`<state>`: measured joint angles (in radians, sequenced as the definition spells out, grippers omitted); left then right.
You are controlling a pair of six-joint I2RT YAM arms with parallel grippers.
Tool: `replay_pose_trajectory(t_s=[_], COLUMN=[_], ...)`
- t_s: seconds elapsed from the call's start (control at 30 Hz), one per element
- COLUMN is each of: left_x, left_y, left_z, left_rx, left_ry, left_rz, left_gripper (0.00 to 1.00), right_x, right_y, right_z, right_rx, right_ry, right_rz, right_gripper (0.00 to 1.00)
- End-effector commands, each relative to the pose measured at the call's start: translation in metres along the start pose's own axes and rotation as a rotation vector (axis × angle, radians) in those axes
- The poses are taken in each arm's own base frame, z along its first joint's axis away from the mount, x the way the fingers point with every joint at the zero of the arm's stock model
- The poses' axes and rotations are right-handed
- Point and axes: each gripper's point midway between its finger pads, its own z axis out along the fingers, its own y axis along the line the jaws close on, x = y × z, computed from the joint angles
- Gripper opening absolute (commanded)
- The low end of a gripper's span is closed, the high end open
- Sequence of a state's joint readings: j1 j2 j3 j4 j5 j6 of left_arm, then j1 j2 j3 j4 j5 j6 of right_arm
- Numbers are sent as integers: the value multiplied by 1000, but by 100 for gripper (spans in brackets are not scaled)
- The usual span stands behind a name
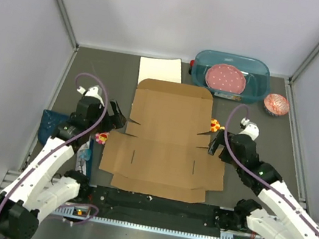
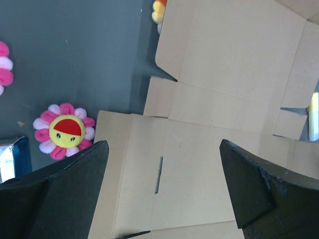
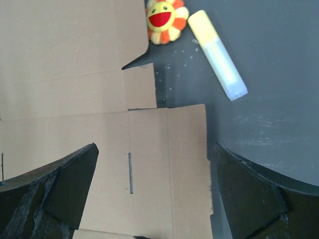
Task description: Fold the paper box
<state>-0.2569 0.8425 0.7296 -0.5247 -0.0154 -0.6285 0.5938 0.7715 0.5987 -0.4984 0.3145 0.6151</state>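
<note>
My gripper is going to lift the paper box's side. A crease (image 1: 166, 142) joins the back panel (image 1: 172, 112) to the paper box's middle, so the back panel will then come along and bend there.
The paper box (image 1: 167, 139) lies flat and unfolded in the middle of the table, brown cardboard with flaps and slits. My left gripper (image 1: 115, 117) hovers open over its left side; in the left wrist view (image 2: 164, 174) the left flap with a slit (image 2: 158, 174) lies between the fingers. My right gripper (image 1: 216, 143) hovers open over its right side; in the right wrist view (image 3: 154, 184) the right flap (image 3: 169, 164) and its slit lie between the fingers. Neither gripper holds anything.
A white sheet (image 1: 160, 70) lies behind the box. A teal tub (image 1: 230, 75) with a pink plate stands back right, a red-and-white bowl (image 1: 276, 104) beside it. Flower toys (image 2: 65, 130) (image 3: 163, 16), a yellow marker (image 3: 217, 55) and a blue packet (image 1: 54, 121) flank the box.
</note>
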Motion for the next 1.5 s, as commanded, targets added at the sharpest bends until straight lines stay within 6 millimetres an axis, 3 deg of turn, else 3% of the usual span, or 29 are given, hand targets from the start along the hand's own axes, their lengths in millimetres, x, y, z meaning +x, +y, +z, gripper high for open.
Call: replay_pose_trajectory(t_s=[0.0,0.1,0.27,0.47,0.57,0.7,0.77,0.93,0.97,1.13,1.27,1.47], left_x=[12,18,21,27,33,32,31,16,10,-12,-36,-68], left_y=[-4,-8,-13,-11,-9,-10,-10,-19,-23,-32,-38,-53], left_z=[-3,-5,-9,-10,-7,-5,-4,-9,-11,-21,-36,-67], left_rx=[66,110,146,151,146,146,141,155,163,172,175,236], left_ry=[17,37,45,59,76,77,77,42,29,-40,-137,-288], left_rz=[29,54,75,58,42,36,34,36,37,40,41,18], left_gripper=[99,99,98,98,98,97,97,97,97,97,97,99], right_x=[-2,18,42,63,70,77,73,39,24,-25,-76,-140], right_y=[-19,-31,-33,-29,-26,-20,-16,5,12,44,81,98], right_z=[-2,8,26,40,46,47,44,22,11,-28,-70,-111], right_rx=[75,92,72,37,21,-9,-37,-143,-159,-289,-446,-482], right_ry=[-30,47,127,194,224,263,251,175,153,76,-5,-167], right_rz=[83,176,197,186,172,160,150,121,118,96,80,103], right_gripper=[99,97,94,83,68,33,27,4,0,0,0,0])
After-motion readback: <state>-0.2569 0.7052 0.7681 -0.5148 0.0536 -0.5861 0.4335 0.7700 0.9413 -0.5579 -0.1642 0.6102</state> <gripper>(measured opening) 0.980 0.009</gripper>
